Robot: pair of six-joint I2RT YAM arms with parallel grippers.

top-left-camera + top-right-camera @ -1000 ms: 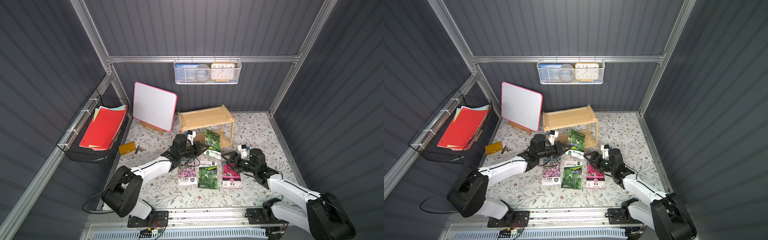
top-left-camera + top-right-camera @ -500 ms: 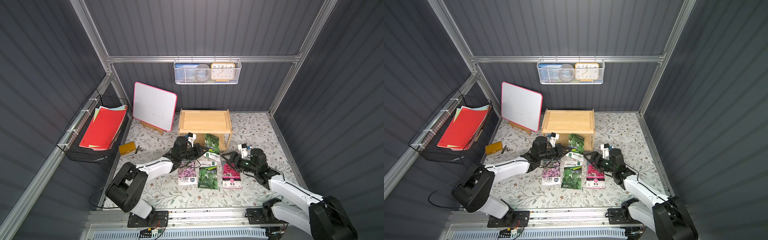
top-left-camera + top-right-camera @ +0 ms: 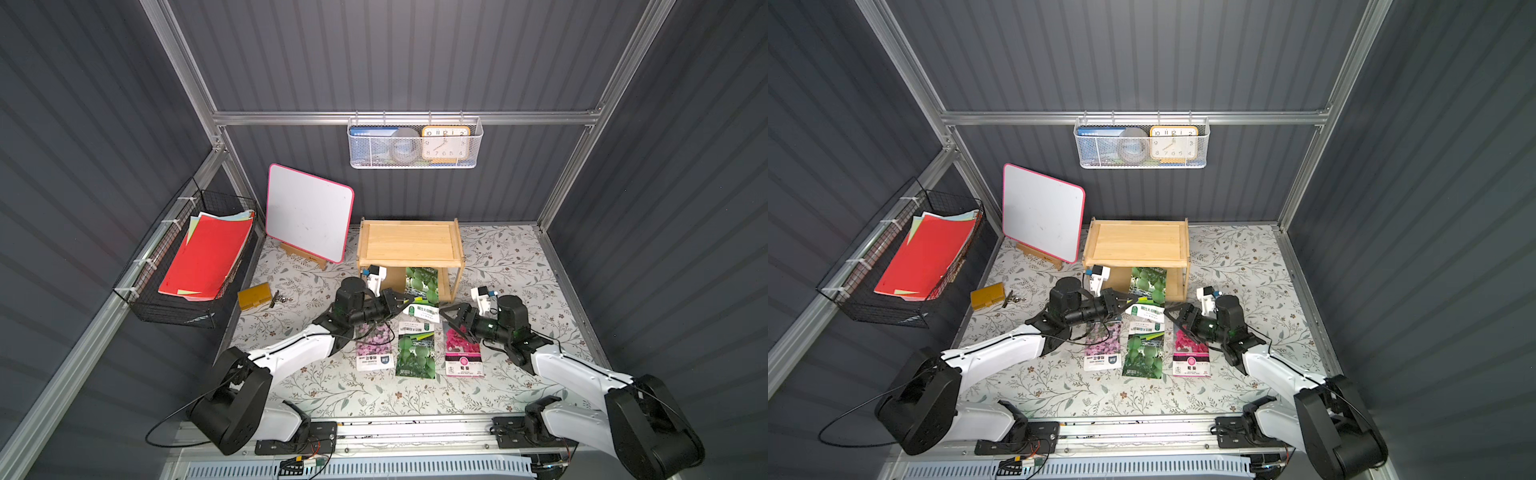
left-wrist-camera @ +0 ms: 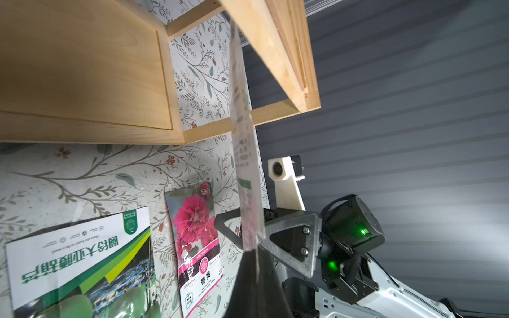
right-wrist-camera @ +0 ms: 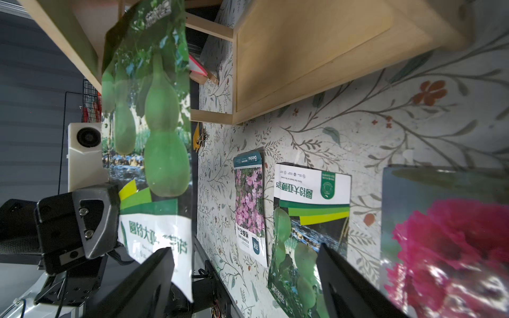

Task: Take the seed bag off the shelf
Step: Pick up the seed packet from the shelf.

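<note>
My left gripper is holding the seed bag above the packets (image 3: 416, 352). My right gripper should take the bag's free edge (image 3: 435, 291) and put the bag down beside the shelf.
The seed bag (image 3: 422, 286) (image 3: 1148, 286), green with gourds printed on it, hangs at the front of the pine shelf (image 3: 409, 243) (image 3: 1136, 243). Its far end lies under the top board's front edge. My left gripper (image 3: 405, 305) (image 3: 1128, 305) is shut on the bag's white lower end. The left wrist view shows the bag (image 4: 245, 165) edge-on, rising from the shut left gripper (image 4: 254, 257) towards the shelf (image 4: 82, 68). My right gripper (image 3: 451, 318) (image 3: 1177, 318) stands open just right of the bag, holding nothing. Its wrist view shows the bag (image 5: 154, 124) beside the open right gripper (image 5: 242, 249).
Three seed packets lie on the floral mat in front of the shelf: pink-flowered (image 3: 374, 349), green gourd (image 3: 415, 351), red hollyhock (image 3: 462, 353). A whiteboard (image 3: 309, 212) leans at the back left. A yellow box (image 3: 253, 296), a black wire basket (image 3: 195, 257) and a white wall basket (image 3: 415, 141) are also there.
A second ago the shelf stood skewed; it now sits square. The left gripper has kept hold of the bag and drawn it slightly forward. The right gripper has barely moved.
</note>
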